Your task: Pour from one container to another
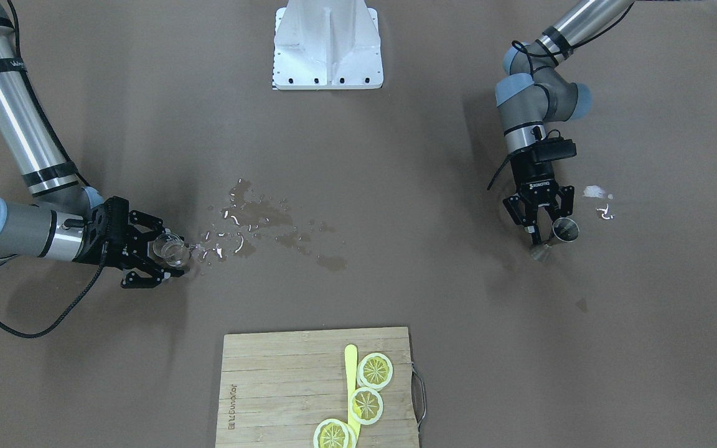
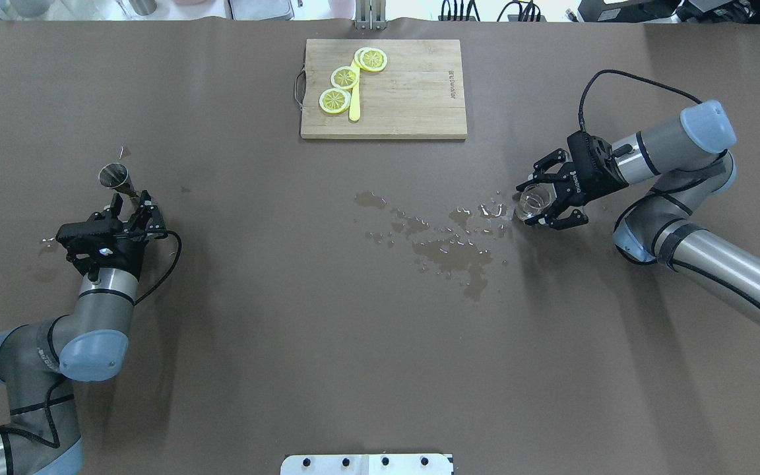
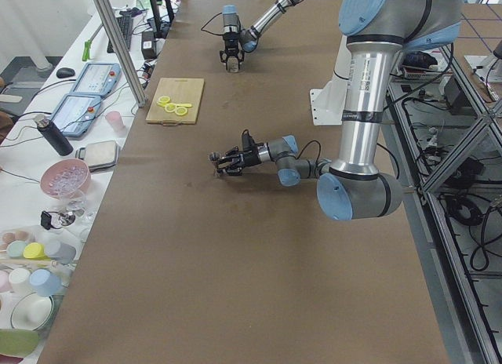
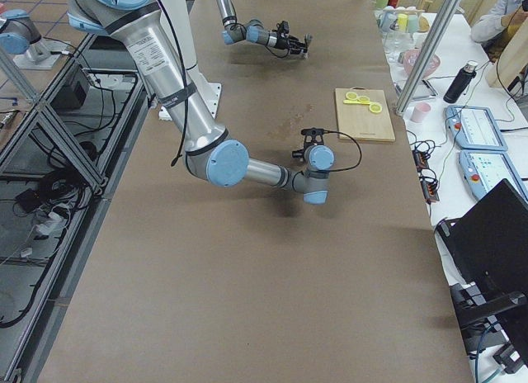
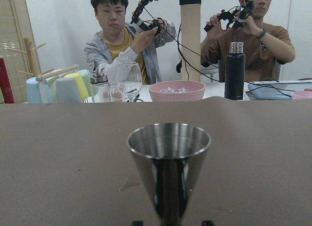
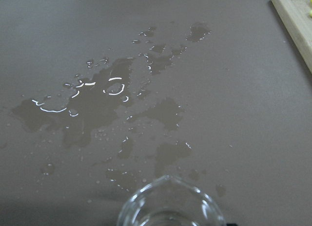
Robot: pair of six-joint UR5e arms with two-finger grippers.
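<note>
My fingers have the steel cup between them where it narrows to a waist [image 1: 550, 241]. I should expect a flared lower end [image 1: 539, 253] to come up when I lift the cup.
A clear glass [image 2: 536, 199] sits upright between the fingers of my right gripper [image 2: 529, 201], which is shut on it low over the table, mouth facing up. The right wrist view shows only its rim [image 6: 170, 199]. In the front view the glass [image 1: 170, 247] is at the left. A steel conical cup [image 2: 115, 176] stands upright on the table at the left. My left gripper [image 2: 133, 200] is open at its base, a fingertip on each side. It fills the left wrist view as the cup [image 5: 168, 162]; the front view shows the cup [image 1: 565, 231] at the right.
Spilt water [image 2: 449, 241] spreads across the table's middle, just beside the glass. A wooden cutting board [image 2: 413, 99] with lemon slices [image 2: 344, 77] and a yellow knife lies at the far edge. Small wet spots [image 1: 596, 191] lie near the steel cup. Two people sit beyond the far edge.
</note>
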